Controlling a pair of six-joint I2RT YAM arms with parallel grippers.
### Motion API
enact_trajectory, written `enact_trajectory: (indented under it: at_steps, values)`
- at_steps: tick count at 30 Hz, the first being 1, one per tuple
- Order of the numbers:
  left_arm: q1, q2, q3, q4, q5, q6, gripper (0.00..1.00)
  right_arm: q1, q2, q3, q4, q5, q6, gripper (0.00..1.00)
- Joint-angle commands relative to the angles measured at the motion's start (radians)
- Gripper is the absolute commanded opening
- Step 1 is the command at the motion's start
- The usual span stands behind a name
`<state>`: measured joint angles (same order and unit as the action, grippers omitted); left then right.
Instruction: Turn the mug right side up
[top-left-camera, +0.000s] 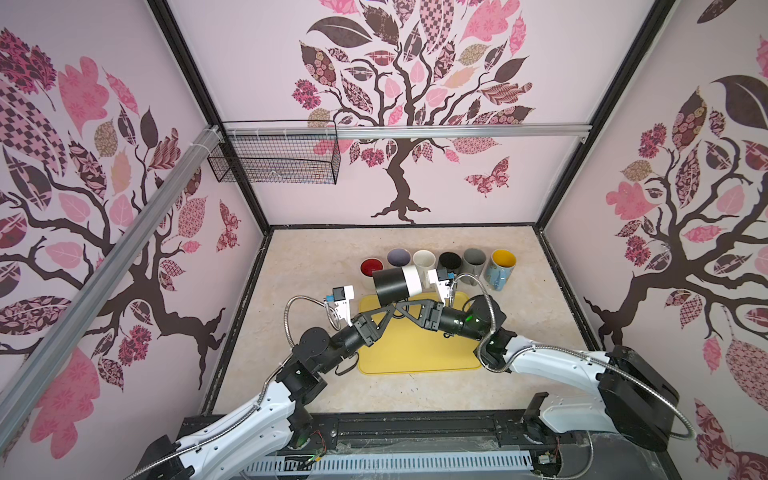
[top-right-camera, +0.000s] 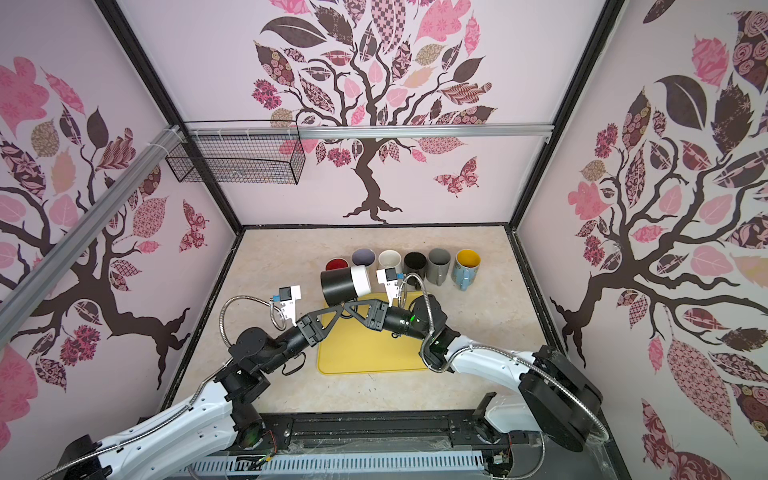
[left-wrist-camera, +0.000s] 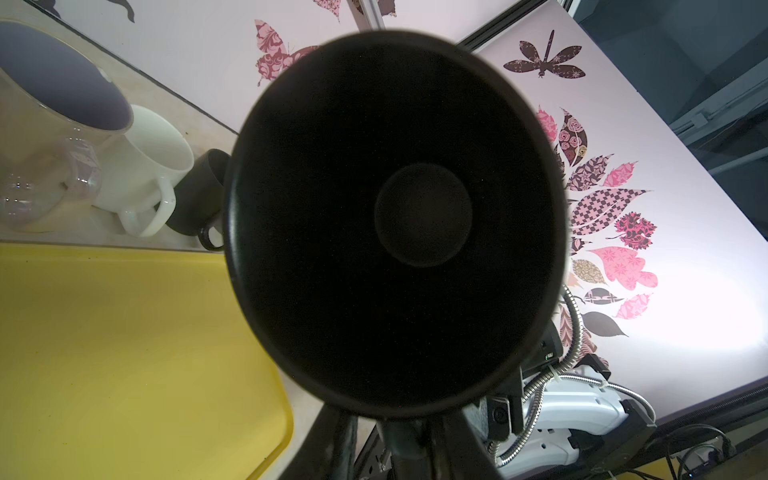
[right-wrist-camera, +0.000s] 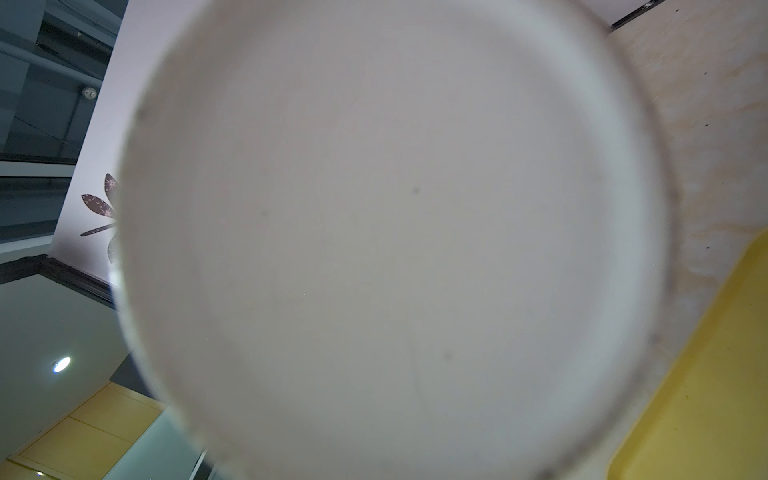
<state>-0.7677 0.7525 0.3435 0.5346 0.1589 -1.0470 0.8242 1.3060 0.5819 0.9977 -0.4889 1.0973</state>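
Observation:
The robot's two grippers meet at the tilted mug's handle (left-wrist-camera: 406, 444), so next the right gripper opens and moves back before the left gripper turns the mug upright (top-left-camera: 397, 284).
A mug (top-left-camera: 397, 284) (top-right-camera: 345, 282) with a black body and a white base end lies on its side in the air above the back edge of the yellow tray (top-left-camera: 415, 353). Its dark inside (left-wrist-camera: 395, 216) faces the left wrist camera, and its white underside (right-wrist-camera: 390, 232) fills the right wrist view. In both top views my left gripper (top-left-camera: 390, 311) (top-right-camera: 337, 311) and right gripper (top-left-camera: 401, 306) (top-right-camera: 348, 306) meet under the mug, and the right one's jaws are hidden there. In the left wrist view my left gripper (left-wrist-camera: 409, 440) has its fingers (left-wrist-camera: 328, 449) close on either side of a dark piece below the rim.
Several upright mugs stand in a row behind the tray, from a red one (top-left-camera: 371, 267) through a white one (top-left-camera: 424, 259) to a blue one with a yellow inside (top-left-camera: 501, 266). A wire basket (top-left-camera: 274, 153) hangs on the back wall at upper left.

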Motion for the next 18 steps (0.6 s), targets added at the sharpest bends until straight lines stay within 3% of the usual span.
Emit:
enact_trajectory:
  at_steps: [1,4,7,14,18]
  values:
    - [0.004,-0.011,0.037,0.063,-0.049,0.019,0.28,0.042,0.026,0.032,0.091,-0.075,-0.017,0.00]
    - [0.003,-0.019,0.035,0.072,-0.068,0.024,0.20,0.054,0.042,0.033,0.101,-0.071,-0.012,0.00]
    - [0.004,-0.021,0.041,0.070,-0.069,0.030,0.00,0.059,0.057,0.030,0.109,-0.069,-0.008,0.00]
    - [0.003,-0.023,0.032,0.071,-0.052,0.024,0.00,0.058,0.050,0.023,0.105,-0.050,-0.017,0.00]
    - [0.004,-0.034,0.020,0.067,-0.056,0.025,0.00,0.059,0.045,0.037,0.080,-0.048,-0.028,0.12]
